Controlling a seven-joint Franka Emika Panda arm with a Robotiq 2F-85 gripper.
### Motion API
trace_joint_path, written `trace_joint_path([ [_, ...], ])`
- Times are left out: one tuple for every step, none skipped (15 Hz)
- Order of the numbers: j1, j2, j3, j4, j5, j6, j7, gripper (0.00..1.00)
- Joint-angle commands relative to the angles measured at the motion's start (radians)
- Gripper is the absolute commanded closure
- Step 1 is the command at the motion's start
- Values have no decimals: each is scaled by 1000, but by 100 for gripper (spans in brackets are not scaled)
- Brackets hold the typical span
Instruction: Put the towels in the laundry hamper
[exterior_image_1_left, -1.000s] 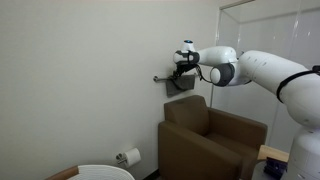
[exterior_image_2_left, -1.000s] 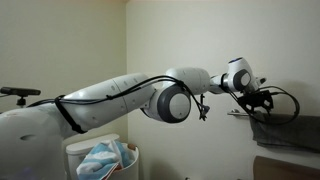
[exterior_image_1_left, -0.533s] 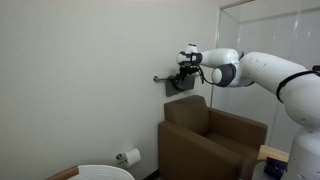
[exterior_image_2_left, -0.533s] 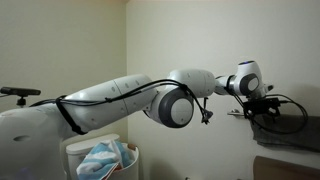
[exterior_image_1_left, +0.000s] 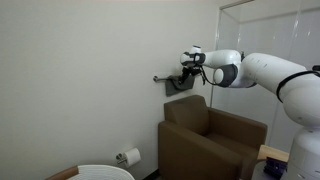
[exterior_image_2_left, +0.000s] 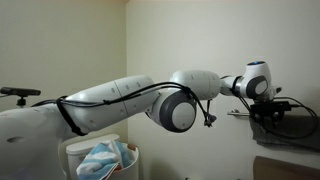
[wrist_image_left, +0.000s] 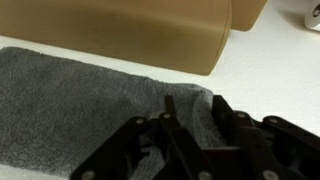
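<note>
Only a thin fold (wrist_image_left: 203, 106) at the dark grey towel's side edge is in my gripper. Next, I open my gripper, move farther onto the cloth (wrist_image_left: 147, 105) and pinch a fuller fold.
A dark grey towel (exterior_image_1_left: 180, 85) (exterior_image_2_left: 284, 134) hangs from a wall rail above the armchair; in the wrist view it (wrist_image_left: 70, 100) fills the left half. My gripper (exterior_image_1_left: 184, 72) (exterior_image_2_left: 268, 112) (wrist_image_left: 195, 105) is at its upper edge, and a raised fold of the cloth fills the space between the two black fingers. The laundry hamper (exterior_image_2_left: 72, 148) (exterior_image_1_left: 95, 172) stands on the floor, far below and to the side. A light-blue striped towel (exterior_image_2_left: 100, 160) lies inside it.
A brown boxy armchair (exterior_image_1_left: 210, 140) (wrist_image_left: 140, 35) stands right under the rail, against the white wall. A toilet-paper holder (exterior_image_1_left: 130, 156) is fixed low on the wall beside it. My own arm spans most of an exterior view (exterior_image_2_left: 120, 100).
The wrist has pushed farther along to the towel on the rail. The jaws are coming together round the towel's edge.
</note>
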Motion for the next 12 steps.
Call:
trace_joint_path([
  [-9, 30, 34, 8, 48, 187, -35, 87],
  [-9, 38, 46, 7, 60, 250, -30, 92],
  [-10, 47, 65, 8, 76, 302, -32, 96],
  [-14, 56, 90, 9, 100, 342, -34, 97],
  [-19, 64, 122, 9, 128, 352, -43, 98],
  [-23, 71, 151, 8, 154, 352, -56, 100],
  [-29, 77, 175, 8, 175, 339, -68, 100],
  [-34, 80, 197, 7, 193, 324, -76, 98],
  [-40, 84, 215, 7, 207, 318, -88, 95],
  [-46, 86, 230, 7, 220, 306, -104, 96],
  [-48, 87, 235, 7, 225, 294, -105, 93],
  [-46, 85, 211, 7, 207, 270, -72, 95],
])
